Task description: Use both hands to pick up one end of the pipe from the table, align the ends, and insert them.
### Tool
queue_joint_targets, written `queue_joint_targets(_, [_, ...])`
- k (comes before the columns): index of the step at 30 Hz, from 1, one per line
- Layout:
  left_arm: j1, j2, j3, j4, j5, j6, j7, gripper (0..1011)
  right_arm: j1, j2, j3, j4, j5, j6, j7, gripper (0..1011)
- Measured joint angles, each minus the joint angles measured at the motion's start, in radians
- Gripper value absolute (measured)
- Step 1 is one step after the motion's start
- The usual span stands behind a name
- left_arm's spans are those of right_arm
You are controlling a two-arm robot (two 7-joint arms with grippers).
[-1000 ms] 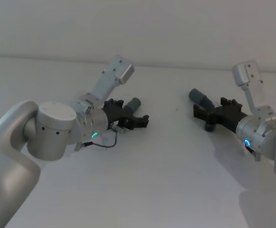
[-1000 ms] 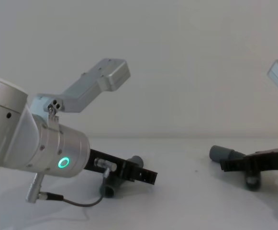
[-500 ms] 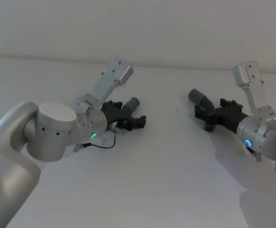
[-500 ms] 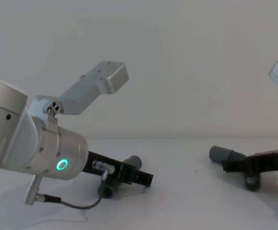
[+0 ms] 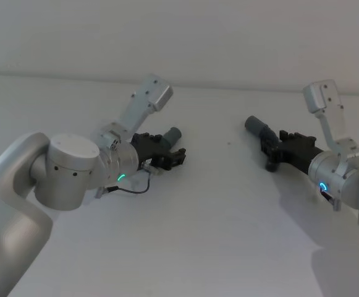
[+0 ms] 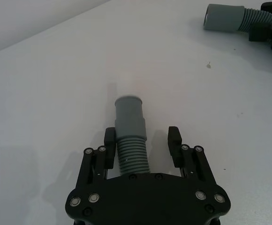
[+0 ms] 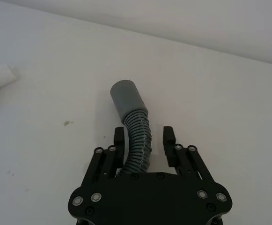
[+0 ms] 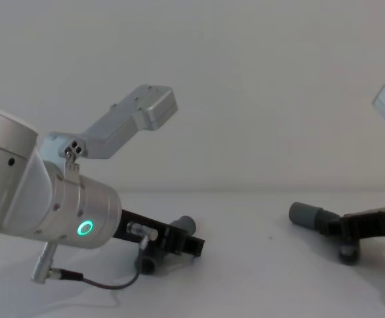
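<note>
My gripper will leave the smooth cuff [image 8: 305, 214] sticking out at a slant when it lifts the ribs, because the ribbed part [image 7: 139, 139] lies curved behind the cuff.
Two bent grey pipe pieces lie apart on the white table [image 5: 228, 216]. The left piece [image 5: 174, 133] [image 6: 128, 122] [image 8: 187, 224] points its smooth cuff away from my left gripper [image 5: 170, 151] [image 6: 141, 140] [image 8: 185, 245]. That gripper is partly closed, its fingers astride the ribbed part with a gap on one side. The right piece [image 5: 256, 127] [image 7: 126, 101] [image 8: 306, 214] lies the same way in my right gripper [image 5: 272, 148] [image 7: 144, 138] [image 8: 344, 228], which is partly closed around the ribs. A white tip [image 7: 0, 75] of the left piece shows far off in the right wrist view.
Bare white table lies between the two pieces and in front of both arms. A small dark speck [image 5: 229, 143] marks the surface between them. A pale wall [image 5: 179, 37] closes off the table's far edge. A thin cable [image 8: 99, 281] loops under the left wrist.
Both grippers have partly closed their fingers around their pieces. The pieces have stayed on the table.
</note>
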Motion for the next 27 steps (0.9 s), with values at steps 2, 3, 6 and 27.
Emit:
queue_joint_targets(2, [0.000,0.000,0.000,0.000,0.000,0.000,0.000,662,0.000,0.000,0.000,0.000,0.000,0.000,0.000,458])
queue_joint_targets(3, [0.000,0.000,0.000,0.000,0.001,0.000,0.000,649,0.000,0.000,0.000,0.000,0.000,0.000,0.000,414])
queue_joint_targets(6, [0.000,0.000,0.000,0.000,0.001,0.001,0.001,629,0.000,0.000,0.000,0.000,0.000,0.001,0.001,316])
queue_joint_targets(27, [0.001,0.001,0.000,0.000,0.002,0.003,0.002,488,0.000,0.000,0.001,0.000,0.000,0.001,0.001,165])
